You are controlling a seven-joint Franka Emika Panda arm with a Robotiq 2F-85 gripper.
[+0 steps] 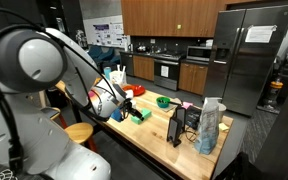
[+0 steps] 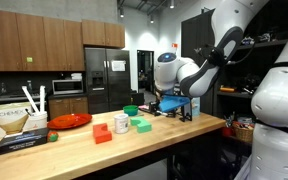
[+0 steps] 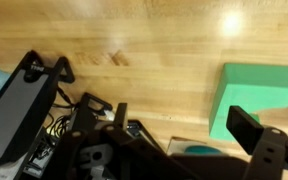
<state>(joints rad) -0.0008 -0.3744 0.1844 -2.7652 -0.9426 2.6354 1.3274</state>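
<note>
Next, I shift over and center the green block (image 3: 256,84) between my fingers before moving closer, because my open fingers span only wood (image 3: 179,90) beside the green block.
In the wrist view my gripper (image 3: 181,115) hangs open over the wooden table (image 3: 154,40), its black fingers (image 3: 246,125) wide apart with bare wood between the tips. A green block (image 3: 256,92) lies just beyond the right finger, apart from it. A black stand (image 3: 24,100) with cables sits to the left. In both exterior views the gripper (image 1: 125,108) (image 2: 166,106) hovers low over the table, near the green block (image 1: 141,115). A teal shape shows dimly near the palm; I cannot tell what it is.
On the table stand a green bowl (image 2: 131,110), a red plate (image 2: 71,121), a red block (image 2: 103,132), a white cup (image 2: 121,123), the green block (image 2: 142,127) and a Chemex box (image 2: 14,122). A bag (image 1: 211,125) and black stand (image 1: 176,128) occupy one end.
</note>
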